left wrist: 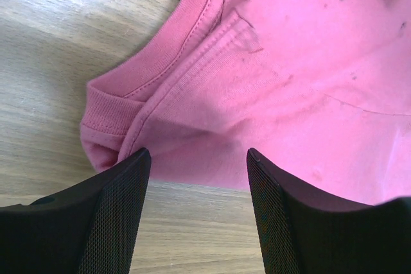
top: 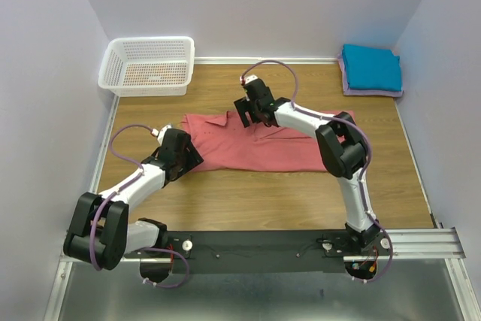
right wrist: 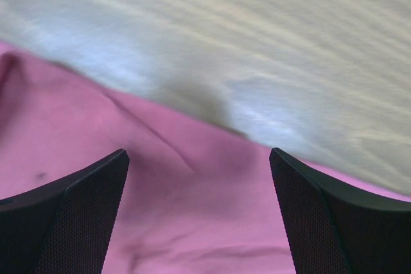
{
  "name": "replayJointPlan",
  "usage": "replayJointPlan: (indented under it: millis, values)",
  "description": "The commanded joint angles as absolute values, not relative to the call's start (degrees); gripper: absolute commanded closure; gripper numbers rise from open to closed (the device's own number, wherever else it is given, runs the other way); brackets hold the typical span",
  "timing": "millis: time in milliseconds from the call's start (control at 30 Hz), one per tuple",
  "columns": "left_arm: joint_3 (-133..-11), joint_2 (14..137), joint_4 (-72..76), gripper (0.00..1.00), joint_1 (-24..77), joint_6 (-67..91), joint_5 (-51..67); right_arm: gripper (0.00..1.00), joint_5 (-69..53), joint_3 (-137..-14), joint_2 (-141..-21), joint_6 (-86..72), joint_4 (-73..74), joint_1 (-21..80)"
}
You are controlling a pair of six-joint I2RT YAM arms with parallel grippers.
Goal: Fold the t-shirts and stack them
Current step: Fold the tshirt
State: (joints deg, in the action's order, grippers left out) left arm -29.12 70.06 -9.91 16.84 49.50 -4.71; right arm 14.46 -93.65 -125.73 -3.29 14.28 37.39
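Observation:
A flap (top: 216, 119) sits crooked along the salmon-pink t-shirt's far edge, so the robot's left gripper should grab the flap's tip (top: 224, 123) and pull it away from the robot's right gripper.
The salmon-pink t-shirt (top: 259, 146) lies spread and partly folded across the middle of the wooden table. My left gripper (top: 192, 157) is open at the shirt's near-left corner; the left wrist view shows a stitched hem (left wrist: 160, 88) just beyond its open fingers. My right gripper (top: 247, 113) is open above the shirt's far edge; pink cloth (right wrist: 192, 222) lies below and between its fingers. The teal-blue t-shirt (top: 371, 67) lies folded on top of the pale lavender t-shirt (top: 346, 85) in the far right corner.
A white plastic lattice basket (top: 148, 65) stands at the far left corner. White walls close in the table on the left, back and right. A black rail (top: 263, 244) with the arm bases runs along the near edge.

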Motion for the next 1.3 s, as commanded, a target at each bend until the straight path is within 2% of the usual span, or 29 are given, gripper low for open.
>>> replayJointPlan:
  millis: [0, 200, 433, 667, 867, 900, 1033, 1067, 1167, 1267]
  values:
    - [-27.9, 69.1, -14.0, 0.3, 16.4, 49.9, -4.7, 0.03, 15.7, -92.7, -123.0, -1.6, 14.5, 34.7]
    - [-29.5, 67.4, -17.0, 0.3, 16.3, 49.7, -6.1, 0.04, 13.5, -91.6, -120.7, -3.0, 14.6, 31.5]
    - [-39.6, 66.0, -20.5, 0.29, 16.4, 47.7, -8.3, 0.12, 3.3, -89.0, -115.9, -5.2, 14.5, 31.6]
    - [-50.0, 76.1, -18.5, 0.31, 18.4, 45.6, -4.1, 0.14, -3.0, -83.9, -111.8, -6.6, 14.4, 31.6]
    - [-53.9, 85.7, -13.4, 0.31, 19.2, 49.2, -1.7, 0.16, -4.7, -80.7, -109.9, -5.7, 13.8, 31.6]
    - [-54.3, 86.9, -12.9, 0.32, 19.3, 49.7, -1.2, 0.18, -5.3, -80.1, -109.8, -5.7, 13.6, 31.6]
    - [-57.9, 92.2, -11.6, 0.36, 19.9, 51.9, -0.4, 0.35, -6.8, -79.5, -110.0, -5.8, 12.0, 31.6]
    - [-58.4, 93.8, -11.3, 0.38, 20.0, 52.4, -0.3, 0.42, -7.4, -79.6, -110.5, -6.0, 11.6, 31.5]
    - [-60.0, 96.1, -10.3, 0.4, 20.1, 54.3, -0.3, 0.54, -8.8, -80.8, -111.5, -6.4, 10.5, 31.6]
    - [-61.9, 98.3, -9.9, 0.41, 20.4, 55.6, -0.3, 0.6, -9.1, -82.5, -113.0, -6.8, 10.0, 31.6]
